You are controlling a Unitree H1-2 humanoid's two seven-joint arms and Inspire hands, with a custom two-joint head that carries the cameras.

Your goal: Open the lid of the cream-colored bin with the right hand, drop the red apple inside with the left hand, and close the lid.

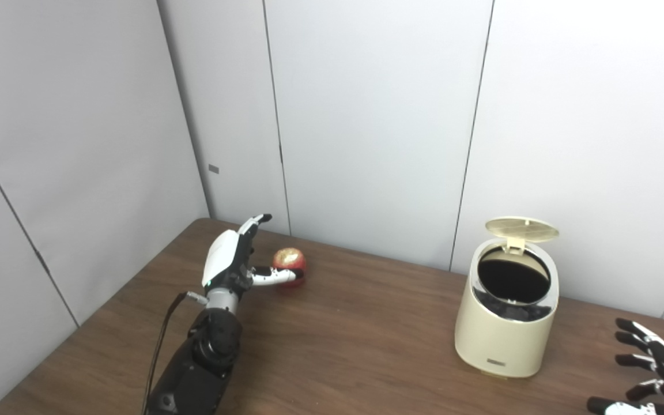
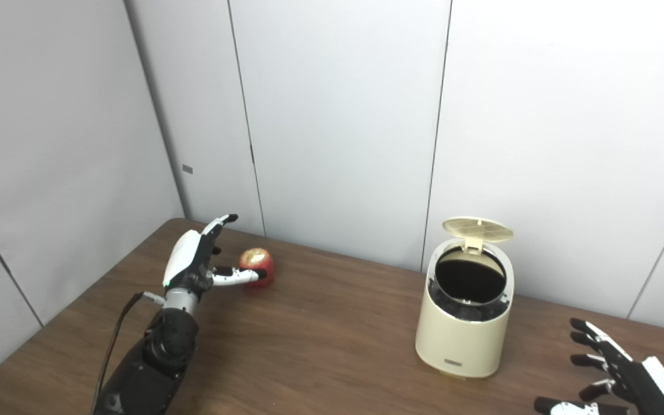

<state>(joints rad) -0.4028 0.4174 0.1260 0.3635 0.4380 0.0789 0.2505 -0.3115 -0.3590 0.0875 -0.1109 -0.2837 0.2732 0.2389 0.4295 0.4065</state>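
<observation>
The bin's deep, dark opening [image 1: 514, 279] looks wider than the red apple [image 1: 290, 259], so I expect the red apple to fall through and disappear from sight when I drop it.
A red apple [image 1: 290, 260] rests on the brown table [image 1: 338, 346] at the back left. My left hand [image 1: 234, 259] is right beside it on its left, open, with the thumb lying across the apple's front and the fingers raised behind. The cream-colored bin [image 1: 505, 323] stands at the right with its round lid [image 1: 521, 229] flipped up and the dark inside showing. At the bottom right corner my right hand [image 1: 655, 369] hovers open, apart from the bin, fingers spread.
Grey wall panels [image 1: 366, 115] close off the table at the back and on the left. A black cable [image 1: 159, 346] hangs along my left forearm. The bin sits between the two hands, nearer the right one.
</observation>
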